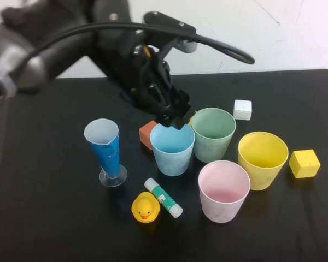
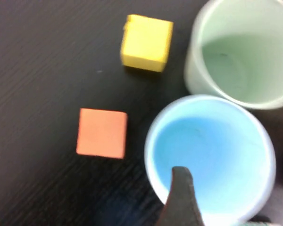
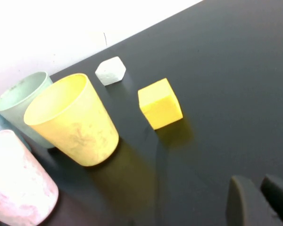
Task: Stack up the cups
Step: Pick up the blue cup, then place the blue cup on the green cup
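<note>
The light blue cup (image 1: 173, 150) gets narrower toward its base (image 1: 173, 170), so it will slide deep into the green cup when I lower it, and its rim will still show.
Four cups stand close together on the black table: light blue (image 1: 173, 148), pale green (image 1: 213, 134), yellow (image 1: 262, 159) and pale pink (image 1: 223, 190). My left gripper (image 1: 175, 118) hangs over the far rim of the light blue cup, open and holding nothing. In the left wrist view one finger (image 2: 181, 190) shows over the light blue cup's (image 2: 212, 150) rim, with the green cup (image 2: 240, 52) beside it. My right gripper (image 3: 255, 182) is out of the high view, slightly open and empty, low over bare table near the yellow cup (image 3: 70, 120) and the pink cup (image 3: 16, 183).
A tall blue cone glass (image 1: 105, 148) stands at the left. An orange block (image 1: 147, 134) and a yellow block (image 2: 146, 42) lie behind the blue cup. A white block (image 1: 242, 109), a yellow cube (image 1: 304, 163), a rubber duck (image 1: 145, 207) and a small tube (image 1: 163, 197) lie around.
</note>
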Robot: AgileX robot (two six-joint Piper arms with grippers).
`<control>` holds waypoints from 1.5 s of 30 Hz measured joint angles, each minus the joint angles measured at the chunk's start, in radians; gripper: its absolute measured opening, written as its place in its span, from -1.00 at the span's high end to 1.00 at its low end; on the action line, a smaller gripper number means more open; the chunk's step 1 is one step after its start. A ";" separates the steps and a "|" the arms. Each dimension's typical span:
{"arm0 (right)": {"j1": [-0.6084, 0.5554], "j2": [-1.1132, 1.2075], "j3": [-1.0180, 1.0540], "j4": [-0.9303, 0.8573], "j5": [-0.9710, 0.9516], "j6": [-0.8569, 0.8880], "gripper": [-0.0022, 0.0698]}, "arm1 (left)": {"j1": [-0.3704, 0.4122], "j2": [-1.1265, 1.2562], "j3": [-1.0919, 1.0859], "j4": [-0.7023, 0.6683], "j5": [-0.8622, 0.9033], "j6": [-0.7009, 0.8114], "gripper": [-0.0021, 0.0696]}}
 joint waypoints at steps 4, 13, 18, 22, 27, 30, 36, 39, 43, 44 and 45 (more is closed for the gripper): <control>0.000 0.000 0.000 0.000 0.000 -0.006 0.76 | 0.000 0.117 -0.105 0.045 0.061 -0.048 -0.36; 0.000 0.000 0.000 0.000 0.000 -0.025 0.76 | 0.000 0.272 -0.175 0.110 0.115 -0.123 -0.36; 0.000 0.000 0.000 0.000 0.000 -0.030 0.76 | 0.000 0.290 -0.175 0.140 0.116 -0.132 0.26; 0.000 0.000 0.000 0.000 0.000 -0.030 0.76 | 0.000 0.290 -0.177 0.153 0.124 -0.132 0.80; 0.000 0.000 0.000 0.000 0.000 -0.031 0.76 | 0.000 0.282 -0.221 0.158 0.178 -0.132 0.90; 0.000 0.000 0.000 0.000 0.000 -0.032 0.76 | 0.000 0.247 -0.245 0.159 0.183 -0.132 0.91; 0.000 0.000 0.000 0.000 -0.002 -0.034 0.76 | 0.000 0.127 -0.254 0.140 0.191 -0.126 0.92; 0.000 0.000 0.000 0.000 -0.002 -0.034 0.76 | 0.000 0.085 -0.256 0.106 0.195 -0.126 0.92; 0.000 0.000 0.000 0.001 -0.002 -0.034 0.76 | 0.000 0.074 -0.256 0.024 0.136 -0.126 0.92; 0.000 0.000 0.000 0.001 -0.002 -0.034 0.76 | 0.000 0.076 -0.256 0.004 0.110 -0.126 0.92; 0.000 0.000 0.000 0.001 -0.002 -0.034 0.76 | 0.000 0.081 -0.256 -0.010 0.088 -0.126 0.92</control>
